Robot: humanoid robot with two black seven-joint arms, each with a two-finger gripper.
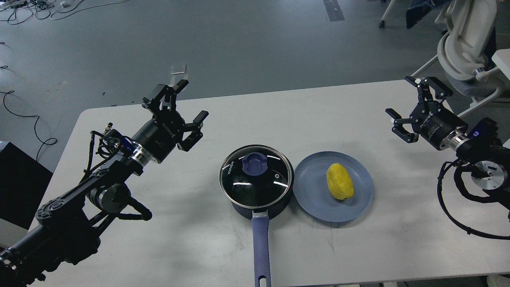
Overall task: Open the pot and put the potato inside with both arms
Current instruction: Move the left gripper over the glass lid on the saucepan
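I should expect an empty pot (278, 206) when I raise the lid by its blue knob, because only plain black can be seen through the glass lid (259, 193).
The dark navy pot (279, 202) stands at the table's middle, its long blue-purple handle (261, 249) pointing toward me. A round glass lid (255, 176) with a blue knob (255, 164) covers it. Just right of the pot, the yellow potato (339, 181) lies on a flat blue-grey plate (314, 199). My left gripper (181, 105) hovers open above the table, up and left of the pot, holding nothing. Far to the right of the plate, my right gripper (416, 103) is also open and holds nothing.
The white table (199, 239) ends at a front edge near the handle's tip. A white office chair (466, 48) stands behind the table's right corner. Cables (24, 115) lie on the grey floor at the left.
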